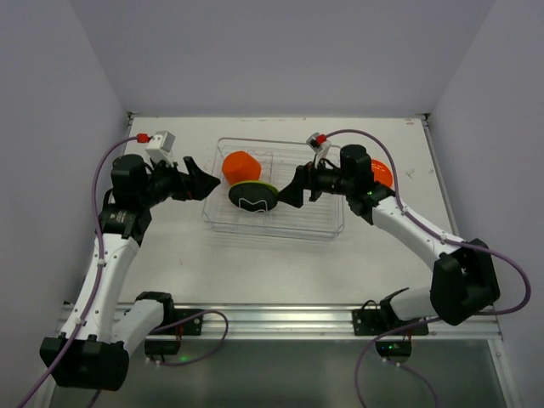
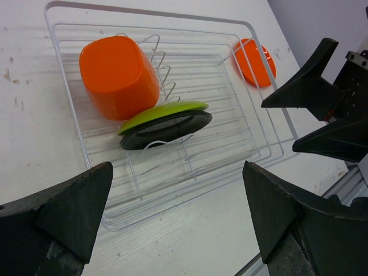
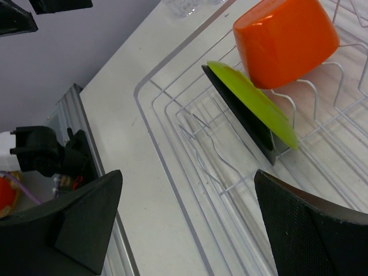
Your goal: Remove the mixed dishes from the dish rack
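Observation:
My right gripper should move in next until its fingers are on both sides of the plate's rim [image 3: 269, 155] and then close, because the black plate's free edge [image 1: 271, 198] faces its open fingers.
The dish rack [image 1: 272, 231] is a white wire basket with wire dividers in the middle of the table. Inside it an orange faceted cup [image 1: 240, 164] lies mouth down against a lime-green plate [image 1: 257, 185] and a black plate [image 1: 253, 201], which lean together on the wires. An orange plate [image 1: 382, 175] lies on the table right of the rack, partly hidden by my right arm. My left gripper [image 1: 202, 180] hovers open at the rack's left end. My right gripper [image 1: 291, 187] hangs open over the rack's right half. Both are empty. The left wrist view shows the cup [image 2: 118, 77], both plates [image 2: 164, 115] and the rack [image 2: 149, 12].
Grey walls close in the table on three sides. A metal rail [image 1: 280, 321] carrying the arm bases runs along the near edge. In the right wrist view something clear [image 3: 184, 6], perhaps a tumbler, peeks in at the top edge, beyond the rack's rim [image 3: 167, 172].

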